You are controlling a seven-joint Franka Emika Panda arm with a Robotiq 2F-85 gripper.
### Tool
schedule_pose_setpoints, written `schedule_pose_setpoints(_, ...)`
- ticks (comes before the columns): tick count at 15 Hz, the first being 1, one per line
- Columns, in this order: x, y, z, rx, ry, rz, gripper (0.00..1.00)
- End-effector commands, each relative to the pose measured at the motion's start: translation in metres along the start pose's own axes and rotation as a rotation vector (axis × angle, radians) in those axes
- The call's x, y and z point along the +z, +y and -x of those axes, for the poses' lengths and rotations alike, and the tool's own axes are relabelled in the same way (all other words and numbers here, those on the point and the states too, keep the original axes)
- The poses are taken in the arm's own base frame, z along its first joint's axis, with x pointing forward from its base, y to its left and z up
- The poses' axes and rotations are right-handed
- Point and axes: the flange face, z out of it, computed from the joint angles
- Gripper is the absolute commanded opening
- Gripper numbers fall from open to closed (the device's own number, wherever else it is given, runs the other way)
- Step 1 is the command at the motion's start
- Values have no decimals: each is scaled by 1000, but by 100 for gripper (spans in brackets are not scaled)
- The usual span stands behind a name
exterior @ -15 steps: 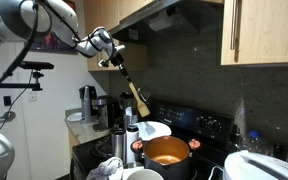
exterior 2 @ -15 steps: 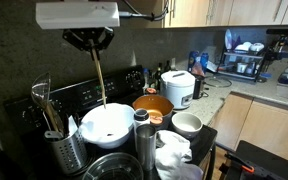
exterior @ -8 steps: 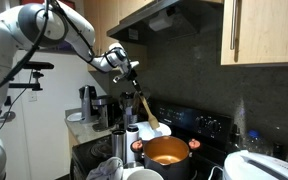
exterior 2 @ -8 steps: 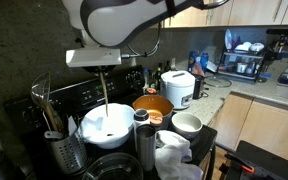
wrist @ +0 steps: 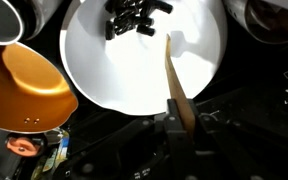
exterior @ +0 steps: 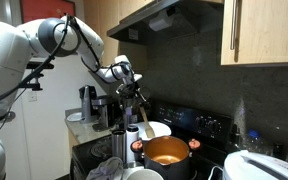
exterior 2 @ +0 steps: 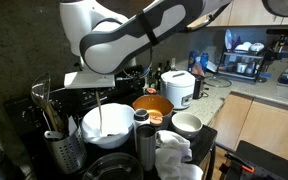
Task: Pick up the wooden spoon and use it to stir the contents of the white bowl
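Observation:
The wooden spoon's end (wrist: pixel 168 44) is on the empty side of the white bowl. Next, my gripper swings the spoon across into the dark pieces (wrist: pixel 132 17) to stir.
My gripper (wrist: pixel 178 118) is shut on the handle of the wooden spoon (wrist: pixel 172 72). The spoon slants down, its wider end inside the white bowl (wrist: pixel 104 80), near the bowl's middle. Dark pieces (wrist: pixel 134 17) lie at the far side of the bowl. In both exterior views the gripper (exterior: pixel 125 76) (exterior 2: pixel 96 78) is above the bowl (exterior: pixel 156 129) (exterior 2: pixel 112 127), with the spoon (exterior: pixel 139 108) (exterior 2: pixel 100 112) reaching down into it. The bowl sits on the black stove.
An orange-copper pot (wrist: pixel 24 85) (exterior 2: pixel 152 106) (exterior: pixel 166 151) stands next to the bowl. A white rice cooker (exterior 2: pixel 176 87) sits on the counter beside the stove. A small white cup (exterior 2: pixel 187 124), a metal bottle (exterior 2: pixel 142 138) and a utensil holder (exterior 2: pixel 56 135) crowd the stove. A range hood (exterior: pixel 159 18) hangs above.
The arm has come down over the stove. The spoon has dropped with it, from above the bowl to down inside the bowl.

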Motion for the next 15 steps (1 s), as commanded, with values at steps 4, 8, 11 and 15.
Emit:
schedule_pose_setpoints(4, -16, 0, 0, 15, -73, 109, 6)
schedule_pose_setpoints(8, -25, 7, -5, 35, -70, 227, 6)
schedule_pose_setpoints(11, -24, 7, -6, 37, -40, 287, 6)
schedule_pose_setpoints(15, -15, -4, 1, 34, 55, 295, 5)
